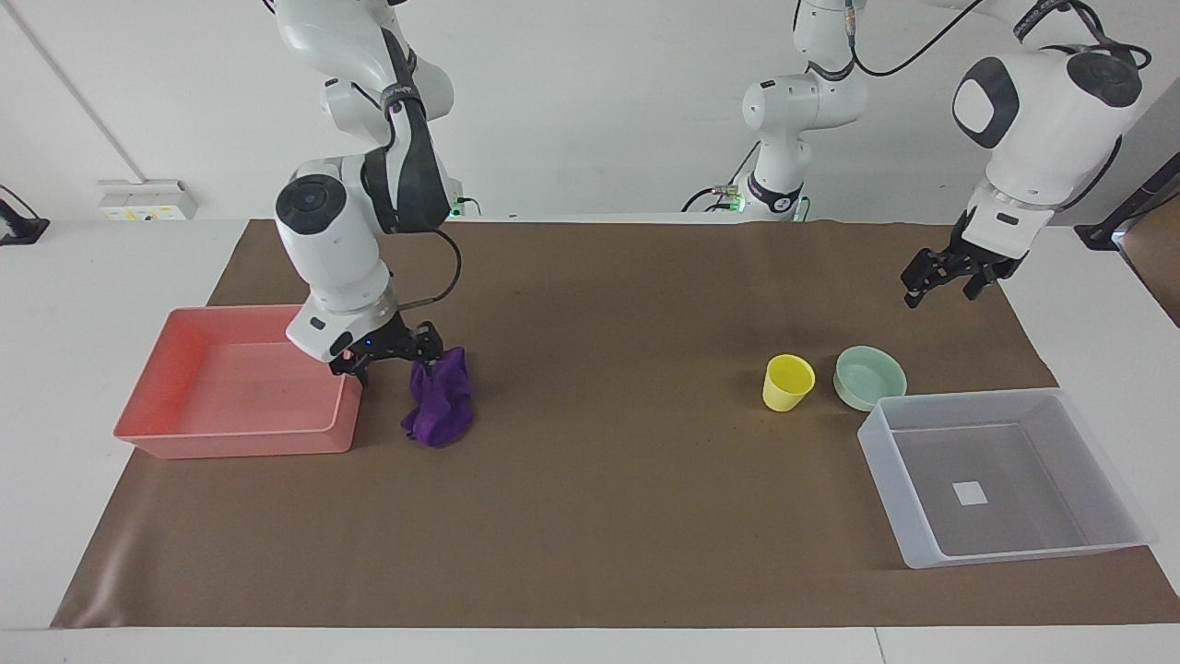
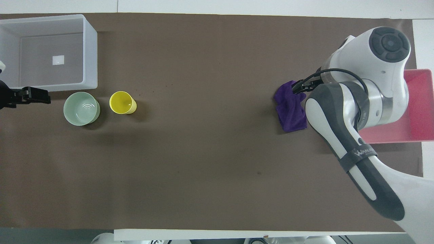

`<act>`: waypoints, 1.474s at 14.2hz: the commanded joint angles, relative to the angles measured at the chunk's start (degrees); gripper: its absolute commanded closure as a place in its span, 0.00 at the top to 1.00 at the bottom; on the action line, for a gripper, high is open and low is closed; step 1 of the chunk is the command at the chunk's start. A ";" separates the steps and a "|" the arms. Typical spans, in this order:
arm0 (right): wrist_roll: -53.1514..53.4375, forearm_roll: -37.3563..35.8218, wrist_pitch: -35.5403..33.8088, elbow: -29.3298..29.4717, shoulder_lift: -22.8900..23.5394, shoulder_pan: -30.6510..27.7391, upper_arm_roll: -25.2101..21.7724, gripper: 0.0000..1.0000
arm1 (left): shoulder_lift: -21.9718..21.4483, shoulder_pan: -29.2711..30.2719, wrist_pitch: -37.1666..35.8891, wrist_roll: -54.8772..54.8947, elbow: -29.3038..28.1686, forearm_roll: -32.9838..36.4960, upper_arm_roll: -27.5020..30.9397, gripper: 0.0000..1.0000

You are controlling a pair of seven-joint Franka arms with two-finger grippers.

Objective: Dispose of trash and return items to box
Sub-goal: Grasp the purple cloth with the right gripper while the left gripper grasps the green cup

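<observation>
The purple cloth (image 2: 292,115) is gathered in crumpled folds (image 2: 287,99), so it will stay bunched up when I lift it into the pink tray.
The purple cloth (image 1: 442,406) lies crumpled on the brown mat beside the pink tray (image 1: 230,444); it also shows in the overhead view (image 2: 290,112). My right gripper (image 1: 392,362) is open and low, over the cloth's end farther from the robots, beside the tray. The yellow cup (image 1: 788,383) and the mint-green bowl (image 1: 869,378) stand side by side, just nearer the robots than the translucent box (image 1: 1005,551), which is empty. My left gripper (image 1: 938,295) is open and empty, up in the air over the mat near the bowl.
The pink tray (image 2: 417,101) is empty, and my right arm covers most of it from above. The box (image 2: 90,57) sits at the left arm's end, the pink tray at the right arm's end. The brown mat (image 1: 608,480) covers the table.
</observation>
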 commanded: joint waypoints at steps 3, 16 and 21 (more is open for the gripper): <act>2.14 0.58 7.45 -4.57 2.52 1.06 0.19 0.99 | 2.01 0.50 12.85 -0.10 -11.81 0.02 -0.13 1.00; 2.14 0.50 3.45 -1.33 2.02 -0.61 0.98 0.00 | 11.35 1.65 17.83 -1.86 -9.92 0.11 0.05 0.00; 2.05 0.24 -9.03 3.77 -4.92 -2.98 0.63 0.00 | 8.58 1.90 -5.39 -2.03 10.15 0.19 -0.22 0.00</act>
